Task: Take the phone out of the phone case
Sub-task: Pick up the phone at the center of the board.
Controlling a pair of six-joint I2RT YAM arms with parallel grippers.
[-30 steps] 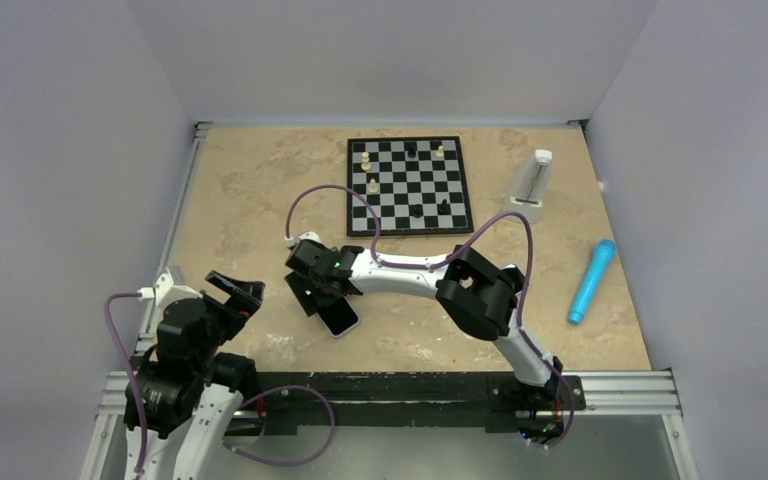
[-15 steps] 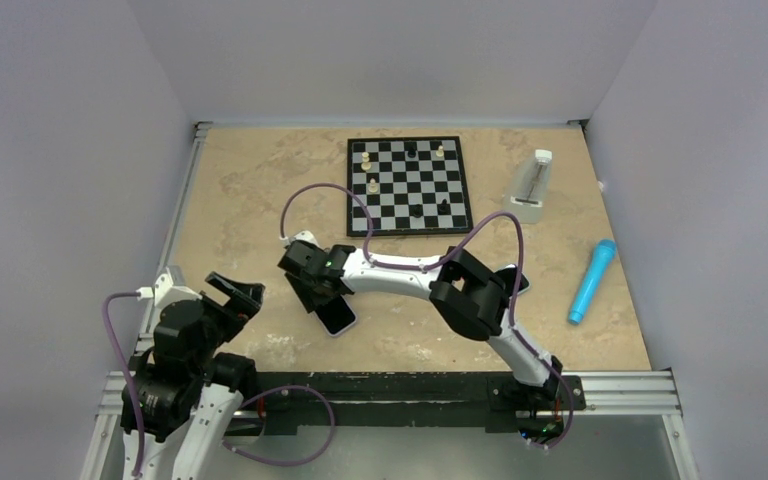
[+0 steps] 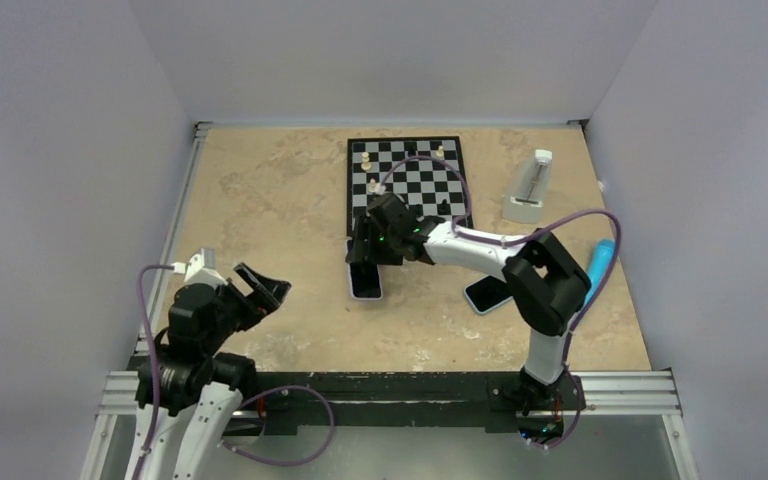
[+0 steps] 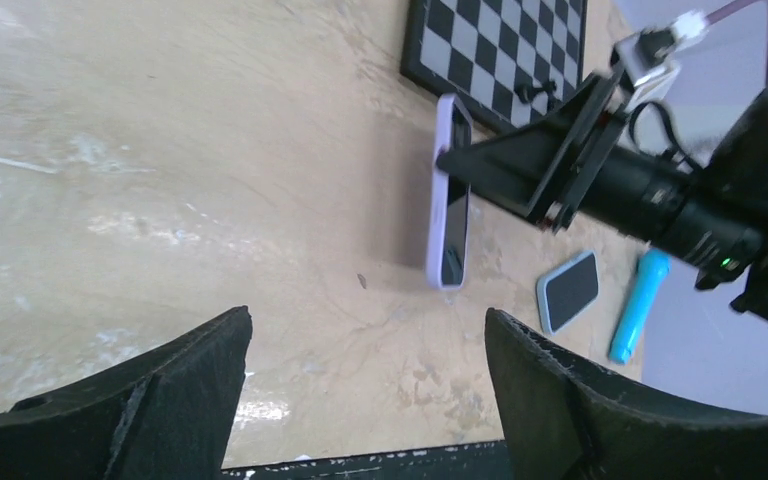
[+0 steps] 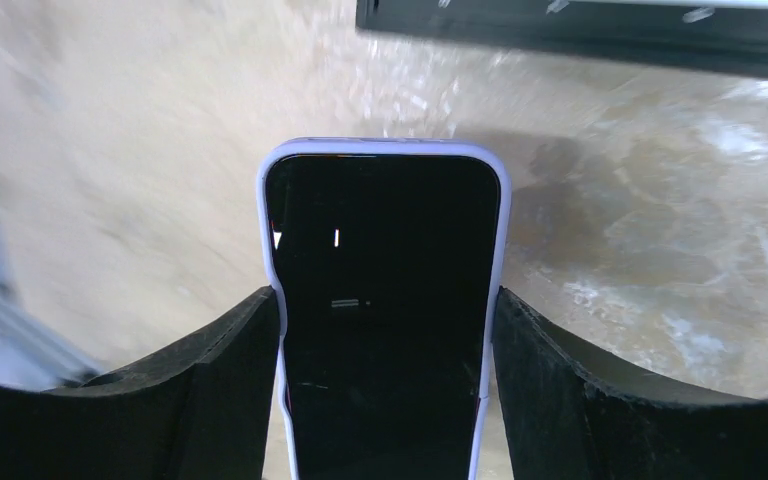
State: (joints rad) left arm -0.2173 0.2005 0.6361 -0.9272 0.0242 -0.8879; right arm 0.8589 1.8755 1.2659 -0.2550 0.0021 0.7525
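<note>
Next, my left gripper grabs the case's edge (image 4: pixel 435 240) while my right gripper squeezes the lilac case's long sides (image 5: pixel 266 235) against the phone, before my right gripper changes its hold.
A phone with a dark screen in a lilac case (image 3: pixel 365 283) is held just in front of the chessboard. My right gripper (image 3: pixel 368 258) is shut on its long sides. The right wrist view shows the phone (image 5: pixel 385 260) squeezed between both black fingers (image 5: pixel 220 370). In the left wrist view the phone (image 4: pixel 450 215) is screen-up, lifted clear of the table. My left gripper (image 3: pixel 262 288) is open and empty at the near left, well short of the phone, and it also shows in the left wrist view (image 4: pixel 365 325).
A second phone in a grey-blue case (image 3: pixel 487 293) lies flat by the right arm's elbow. A chessboard (image 3: pixel 410 185) with several pieces stands behind. A white metronome (image 3: pixel 530 185) and a blue microphone (image 3: pixel 594 280) are at the right.
My right gripper has carried the cased phone right and away from me, up to the chessboard's front edge. The second phone has come into view. My left gripper has shifted slightly right.
</note>
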